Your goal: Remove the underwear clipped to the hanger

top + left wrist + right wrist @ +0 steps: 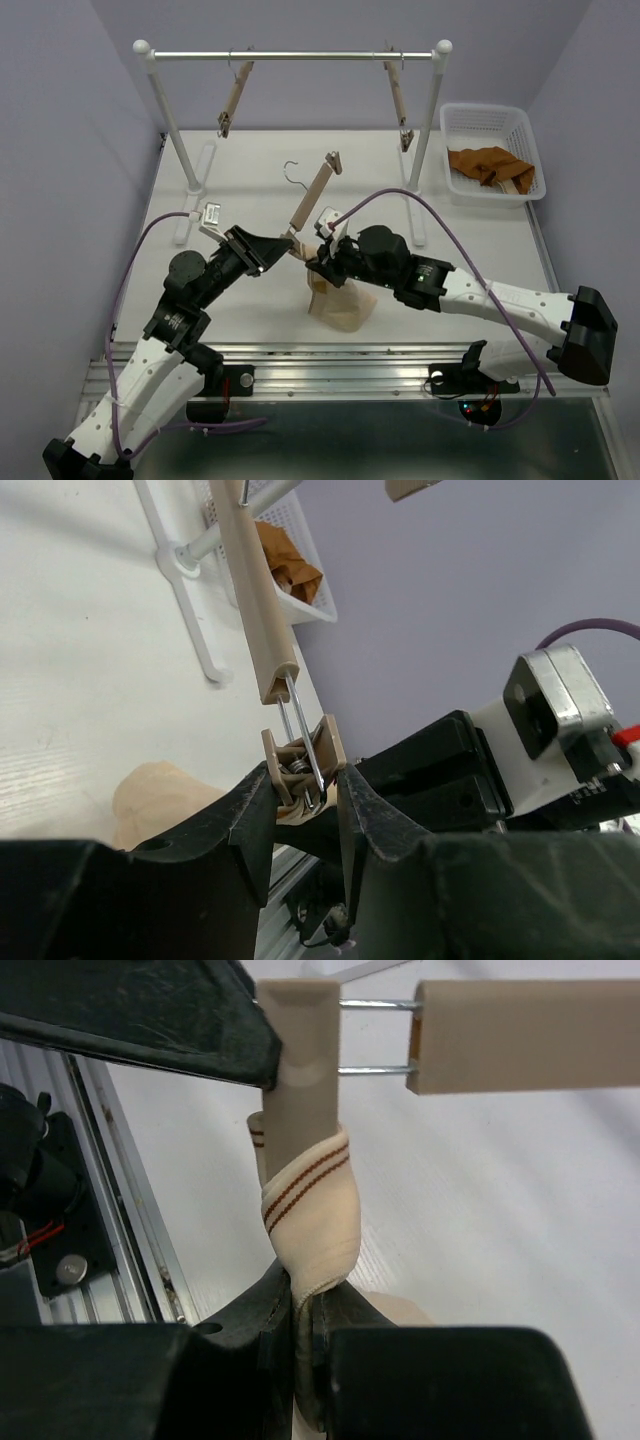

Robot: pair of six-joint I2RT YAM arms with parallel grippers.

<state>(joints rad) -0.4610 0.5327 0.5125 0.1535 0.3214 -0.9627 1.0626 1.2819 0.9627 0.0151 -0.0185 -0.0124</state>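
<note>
The clip at the beige underwear's hem (307, 1182) is being squeezed by my left gripper, so my right gripper should go on pulling until the underwear hangs over the white basket (492, 152).
The pale beige underwear (340, 300) hangs from the lower clip of a wooden hanger (312, 195) held tilted above the table's middle. My left gripper (272, 250) is shut on that clip (305, 765), one finger on each side. My right gripper (322, 262) is shut on the beige underwear (310, 1210) just below the clip (300, 1070); the cloth is twisted and still caught in the clip. The rust-orange underwear (490, 162) lies in the white basket (455, 118) at the back right.
A white rack (300, 56) stands at the back with two more wooden clip hangers (237, 95) hanging from its rail. Its feet rest on the table at the left and right. An aluminium rail (330, 365) runs along the near table edge.
</note>
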